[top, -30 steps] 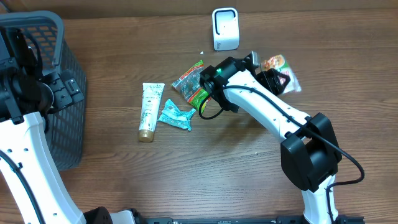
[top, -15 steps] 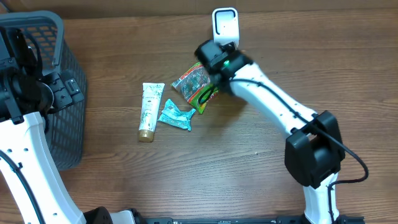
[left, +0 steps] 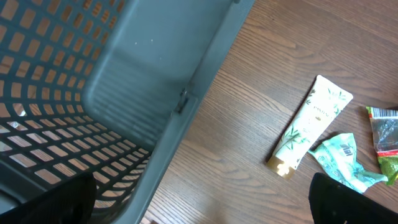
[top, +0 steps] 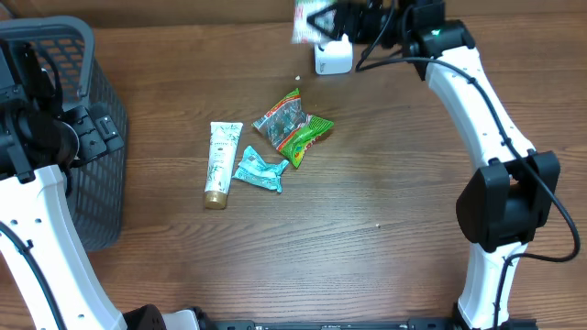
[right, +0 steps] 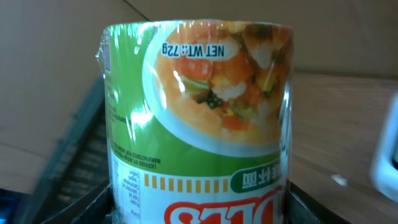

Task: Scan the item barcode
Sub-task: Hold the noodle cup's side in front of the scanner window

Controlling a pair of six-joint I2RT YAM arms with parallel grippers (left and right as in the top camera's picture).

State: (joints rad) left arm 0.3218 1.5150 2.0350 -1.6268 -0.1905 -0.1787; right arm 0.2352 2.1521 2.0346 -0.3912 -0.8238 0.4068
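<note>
My right gripper has the cup of noodles (top: 305,22) hanging past the white barcode scanner on the side of the basket. It should tilt the cup and sweep it back over the scanner (top: 333,57).
A cup of noodles (right: 196,118) with a green and white wrapper fills the right wrist view, upside down between the dark fingers (right: 93,202). My right gripper (top: 347,20) is shut on this cup (top: 308,20), holding it in the air at the table's far edge, just above and left of the white barcode scanner (top: 333,57). The cup is blurred in the overhead view, and no barcode shows on the side I see. My left gripper (left: 202,211) stands wide open and empty beside the basket, far from the scanner.
A grey mesh basket (top: 64,41) stands at the left edge. On the table's middle lie a cream tube (top: 220,163), a teal packet (top: 260,172) and a green snack packet (top: 295,130).
The right arm has swung the cup from right of the snack packets up and back to the far edge by the scanner. The left arm has not moved.
</note>
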